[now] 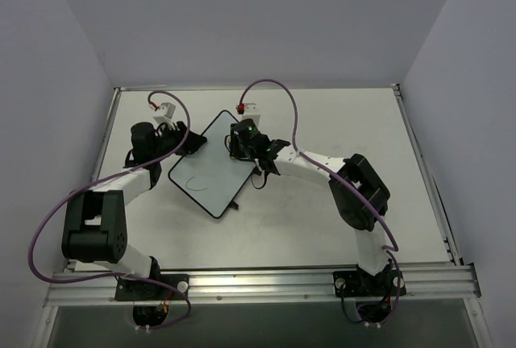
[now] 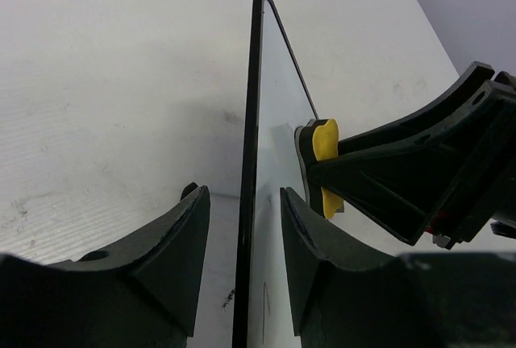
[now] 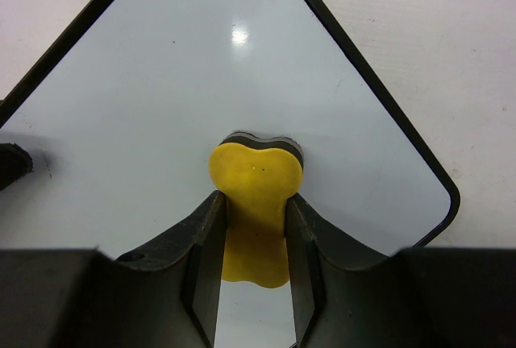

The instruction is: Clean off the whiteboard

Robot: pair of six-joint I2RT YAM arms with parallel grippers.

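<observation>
My left gripper is open around the whiteboard's black edge. It should grip that edge tightly before my right gripper wipes the curved scribble.
The whiteboard lies turned like a diamond on the table, white with a thin black frame and a faint dark curved scribble near its left part. In the left wrist view the whiteboard shows edge-on, and my left gripper straddles its black edge, open, with a gap on each side. My left gripper sits at the board's upper left side. My right gripper is shut on a small yellow eraser, which rests pad-down on the whiteboard near its far corner. That eraser also shows in the left wrist view.
Purple cables loop above both wrists. An aluminium rail runs along the table's near edge, where both arm bases are bolted. White walls close in the table at the back and on both sides.
</observation>
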